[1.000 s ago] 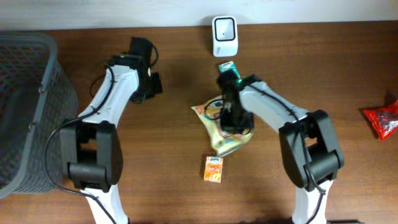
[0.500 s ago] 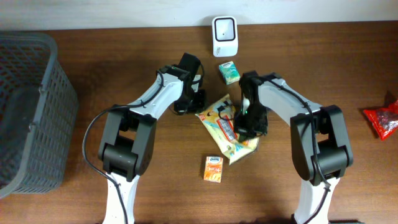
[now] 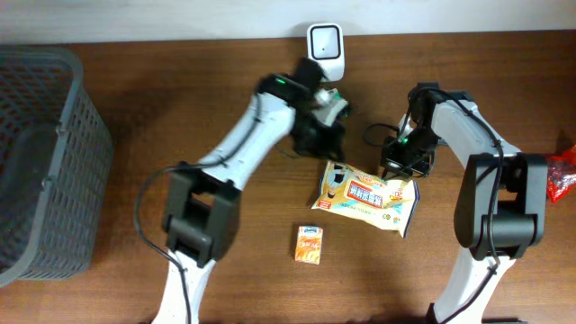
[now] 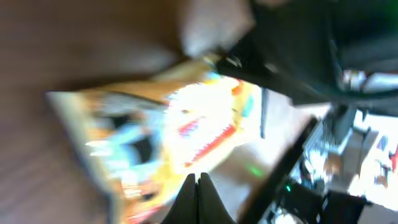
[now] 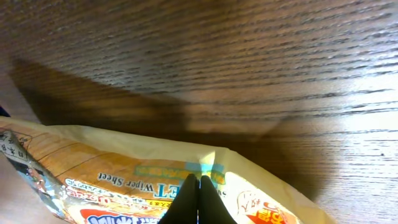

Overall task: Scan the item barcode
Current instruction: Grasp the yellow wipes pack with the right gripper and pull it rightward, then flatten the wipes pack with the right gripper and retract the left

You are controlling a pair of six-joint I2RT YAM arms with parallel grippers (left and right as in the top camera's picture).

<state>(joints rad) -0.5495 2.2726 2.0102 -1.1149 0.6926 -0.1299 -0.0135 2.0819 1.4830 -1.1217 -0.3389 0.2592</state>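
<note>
My left gripper is hanging between the yellow packet [image 3: 364,195] and the scanner, so it should move back toward the basket [image 3: 76,157] before my right gripper scans the packet.
The item, a yellow packet [image 3: 364,196] printed "Wiper Sheet", lies right of the table's centre. My right gripper [image 3: 403,165] is at its upper right corner. In the right wrist view that gripper [image 5: 200,198] is shut on the yellow packet [image 5: 124,180], whose film creases just ahead of the tips. The white barcode scanner [image 3: 324,49] stands at the back edge. My left gripper [image 3: 326,144] hangs between the scanner and the packet, beside a green box [image 3: 331,103]. The left wrist view is blurred: the left gripper [image 4: 199,198] is shut and empty above the yellow packet [image 4: 168,130].
A grey mesh basket [image 3: 40,162] fills the left end of the table. A small orange box [image 3: 310,244] lies near the front, below the packet. A red packet [image 3: 562,175] sits at the right edge. Both arms crowd the middle.
The packet has turned and shifted right along with my right gripper. My left arm has swung right, from the left of the table to just below the scanner.
</note>
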